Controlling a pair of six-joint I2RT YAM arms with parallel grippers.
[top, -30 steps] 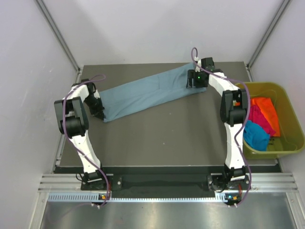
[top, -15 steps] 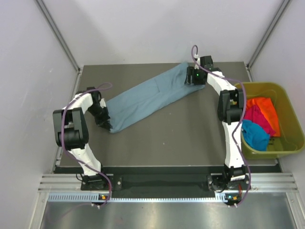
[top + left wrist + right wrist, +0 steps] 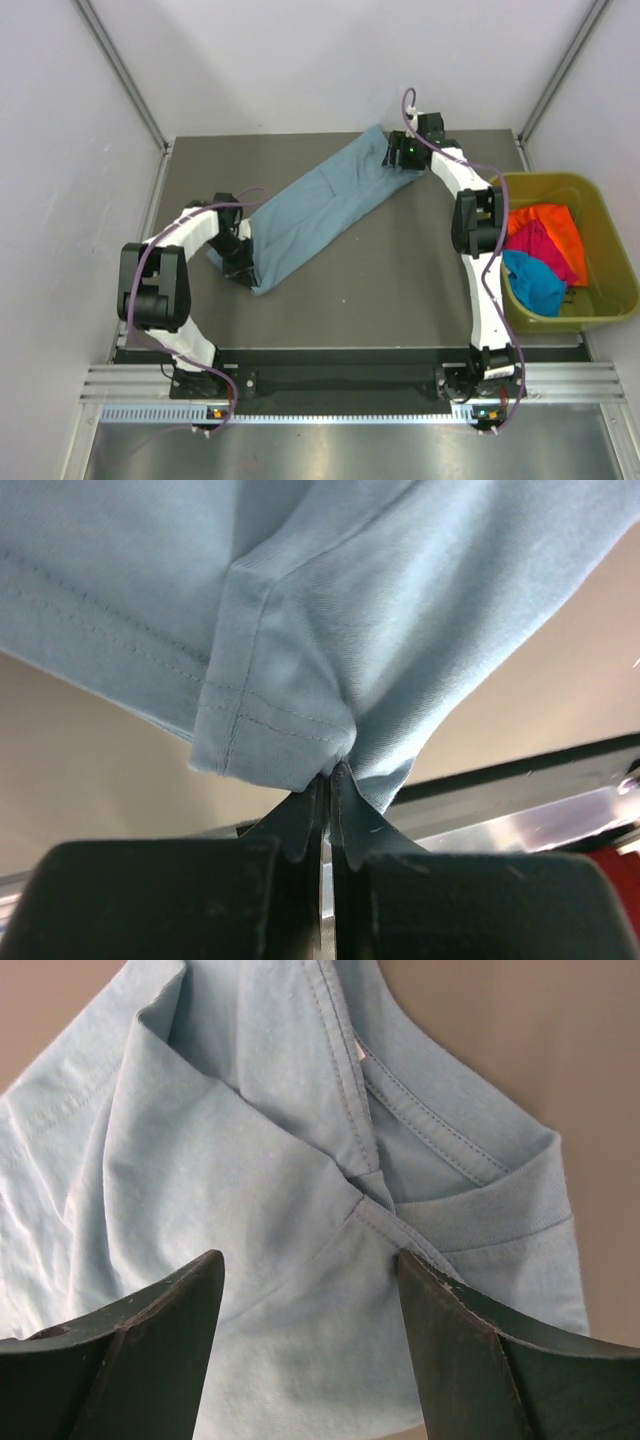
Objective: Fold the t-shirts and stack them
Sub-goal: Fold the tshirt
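Observation:
The grey-blue t-shirt (image 3: 318,208) lies at a slant on the table, so my right gripper should hold the collar end's edge (image 3: 402,184) while my left gripper swings the hem corner around to make it straight.
The grey-blue t-shirt (image 3: 320,205) lies as a long band slanting across the table from back right to front left. My left gripper (image 3: 243,262) is shut on its hem corner (image 3: 300,730) at the front-left end. My right gripper (image 3: 403,158) is open over the collar end (image 3: 440,1185) at the back, its fingers (image 3: 150,1350) spread above the cloth. Orange (image 3: 555,225), magenta (image 3: 535,252) and turquoise (image 3: 535,282) t-shirts lie bunched in the bin.
An olive-green bin (image 3: 610,250) stands at the table's right edge. The dark table (image 3: 400,290) is walled by white panels on the left, back and right. A metal rail (image 3: 340,385) runs along the near edge.
My left gripper has pulled the shirt's hem end toward the front and right. The band has swung to a steeper slant. My right gripper has stayed at the collar end.

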